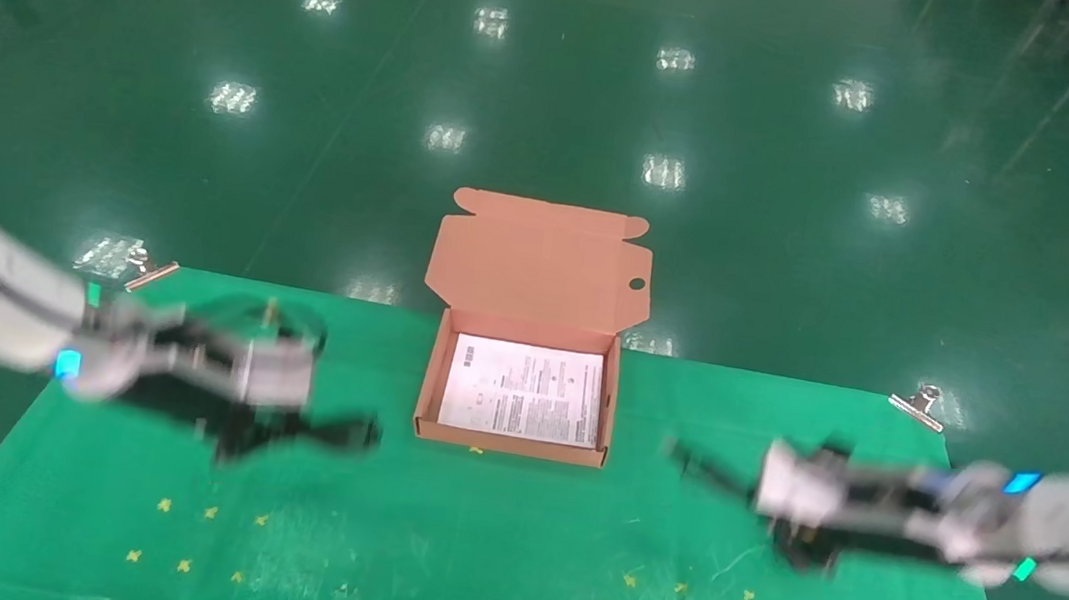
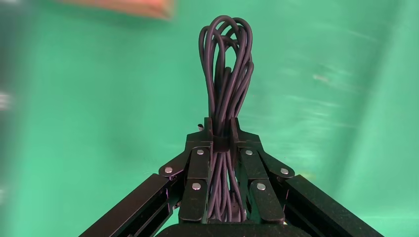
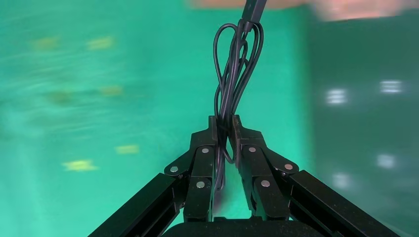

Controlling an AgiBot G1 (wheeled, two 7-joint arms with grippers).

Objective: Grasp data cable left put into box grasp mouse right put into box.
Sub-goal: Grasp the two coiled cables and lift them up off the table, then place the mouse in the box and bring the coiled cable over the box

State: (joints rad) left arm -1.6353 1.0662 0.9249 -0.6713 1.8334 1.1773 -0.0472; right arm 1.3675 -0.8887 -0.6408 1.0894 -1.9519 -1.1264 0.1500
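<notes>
The robot's loaded grippers are on either side of the same small box (image 1: 520, 389), so next the left gripper should lift the data cable and keep it clear of the box until the right gripper puts the mouse inside (image 1: 489, 396).
The data cable (image 2: 227, 64), a black bundle of loops, stands out beyond the fingertips of my left gripper (image 2: 221, 124), which is shut on its middle. That left gripper (image 1: 318, 431) hovers over the green cloth to the left of the box (image 1: 429, 384). The salmon box lies open with its lid (image 1: 539, 260) folded back. My right gripper (image 3: 225, 121) is shut on the looped thin black cord (image 3: 232, 74) of the mouse, with a plug (image 3: 253, 9) at its far end. To the right of the box is the right gripper (image 1: 726, 475). The mouse body does not show clearly.
A printed white sheet (image 1: 524, 389) lies in the box bottom. The green cloth (image 1: 465, 554) carries small yellow marks and is held by metal clips (image 1: 150, 271) (image 1: 920, 404) at its far corners. Shiny green floor lies beyond the table's far edge.
</notes>
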